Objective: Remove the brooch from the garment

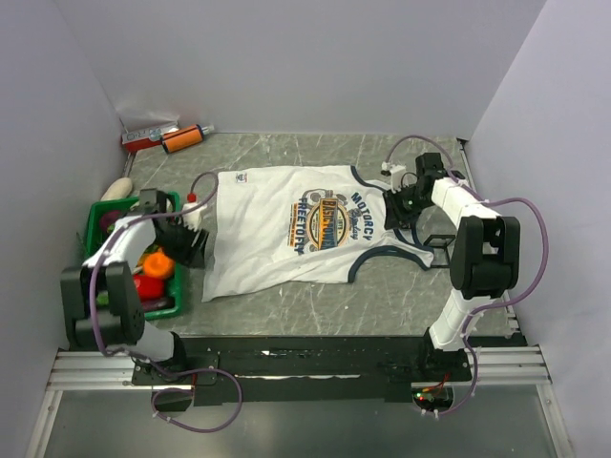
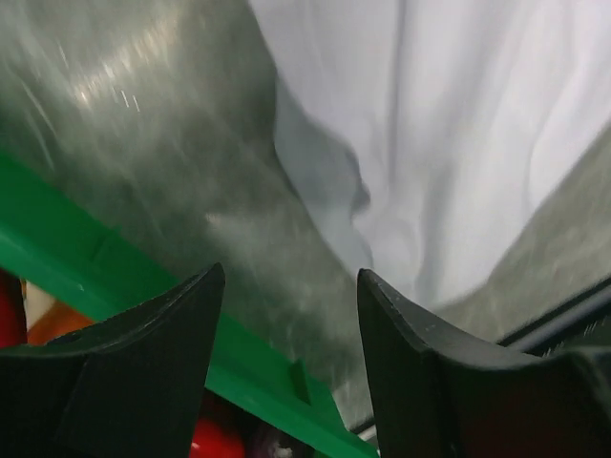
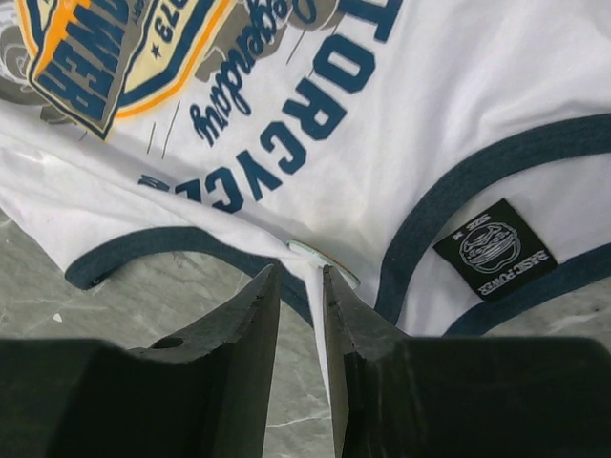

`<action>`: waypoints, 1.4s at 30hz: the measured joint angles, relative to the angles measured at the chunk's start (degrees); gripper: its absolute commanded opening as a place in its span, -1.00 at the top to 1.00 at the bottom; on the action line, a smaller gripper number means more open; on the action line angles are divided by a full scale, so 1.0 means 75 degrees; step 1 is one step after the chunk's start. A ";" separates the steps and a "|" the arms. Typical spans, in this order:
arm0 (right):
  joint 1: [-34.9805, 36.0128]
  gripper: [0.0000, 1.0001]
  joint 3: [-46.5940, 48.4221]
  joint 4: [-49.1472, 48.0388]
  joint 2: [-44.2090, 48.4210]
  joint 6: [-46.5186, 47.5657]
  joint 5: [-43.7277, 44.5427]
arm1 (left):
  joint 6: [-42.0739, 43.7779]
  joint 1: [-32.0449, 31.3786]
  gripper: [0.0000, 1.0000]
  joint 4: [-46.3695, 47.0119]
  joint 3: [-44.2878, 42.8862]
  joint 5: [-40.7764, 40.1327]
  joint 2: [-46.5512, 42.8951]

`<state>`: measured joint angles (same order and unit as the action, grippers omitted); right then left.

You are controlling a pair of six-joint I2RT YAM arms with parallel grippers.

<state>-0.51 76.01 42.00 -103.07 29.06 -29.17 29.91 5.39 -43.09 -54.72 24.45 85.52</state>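
My right gripper should pull the jersey nearer while my left gripper crosses the chest graphic [image 1: 320,222], because the brooch [image 3: 326,264] is far from my left gripper at the jersey's hem.
The garment [image 1: 296,229], a white jersey with navy trim and a blue-and-gold chest graphic, lies flat on the grey table. It also shows in the right wrist view [image 3: 401,105] and the left wrist view [image 2: 458,143]. The brooch [image 3: 325,260], a pale round disc, sits on the cloth by the navy armhole trim, just past my right fingertips. My right gripper [image 3: 301,272] [image 1: 399,208] is nearly shut, with a pinched fold of white cloth between its jaws. My left gripper [image 2: 291,277] [image 1: 196,239] is open and empty, above the table beside the jersey's hem.
A green bin [image 1: 95,224] with red and orange toys stands at the left; its rim shows under the left fingers [image 2: 57,258]. An orange and red tool [image 1: 181,138] lies at the back left corner. A black frame [image 1: 434,243] stands right of the jersey.
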 measured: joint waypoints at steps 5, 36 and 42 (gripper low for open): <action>0.0003 0.35 -0.0221 0.0038 0.0006 -0.0006 0.0175 | 0.0799 0.0221 -0.34 -0.0801 0.0536 -0.0017 -0.0848; 0.1507 0.59 -0.1393 0.1061 0.0828 -0.0204 0.0361 | -0.2684 -0.0976 -0.19 0.1932 -0.2914 0.0740 0.3701; 0.1311 0.54 -0.0618 0.1207 0.1026 -0.0012 -0.0035 | -0.2480 0.0047 -0.23 0.1693 -0.2474 0.0478 0.3121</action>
<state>9.32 71.37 51.05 -95.37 28.97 -29.43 11.31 5.74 -30.39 -73.28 28.03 108.92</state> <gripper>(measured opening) 0.221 0.606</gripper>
